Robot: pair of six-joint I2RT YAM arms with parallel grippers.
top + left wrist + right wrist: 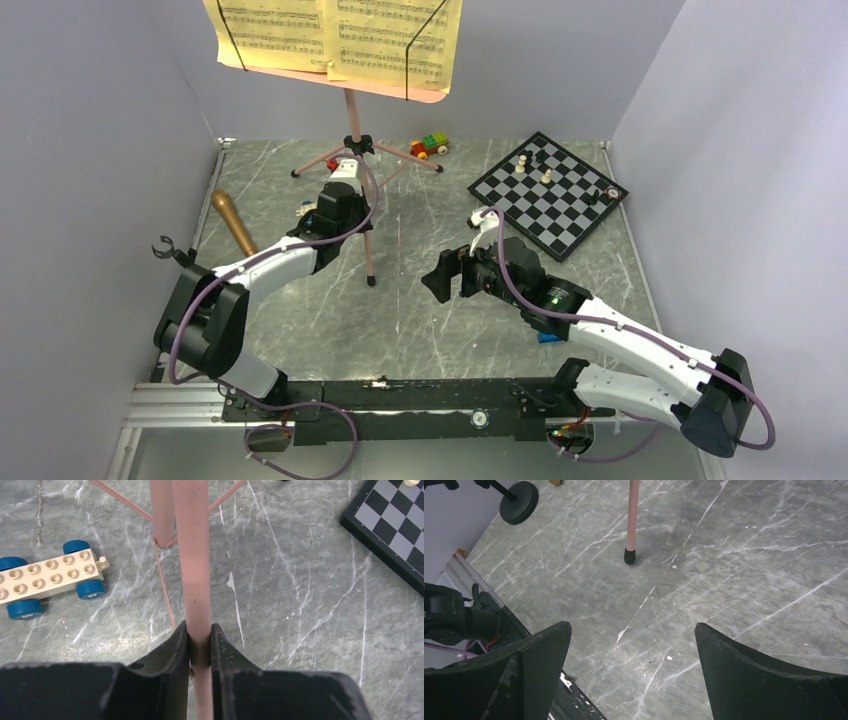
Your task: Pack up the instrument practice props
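The pink tube (pixel 194 580) is pinched in my left gripper, and the table before the front leg (pixel 373 325) is open. I should go on pulling until the yellow pages get close.
The pink music stand (pixel 351 120) stands at the back middle on its tripod, with yellow sheet-music pages (pixel 280 30) on its desk. My left gripper (pixel 343 200) is shut on one pink tube of the stand (pixel 195 570), and its jaws pinch the tube from both sides (pixel 200 640). The gold-brown baseball bat (pixel 233 222) lies at the left edge. The black mic stand (pixel 165 248) lies beside the left arm, and its round base (pixel 519 502) shows in the right wrist view. My right gripper (pixel 450 275) is open and empty over bare table (pixel 631 627), to the right of the stand's front leg (pixel 629 555).
A black-and-white chessboard (pixel 548 195) with a few pieces lies at the back right and also shows in the left wrist view (pixel 395 530). A coloured brick car (pixel 430 146) sits behind the stand. A white brick car with blue wheels (pixel 50 577) lies left of the stand.
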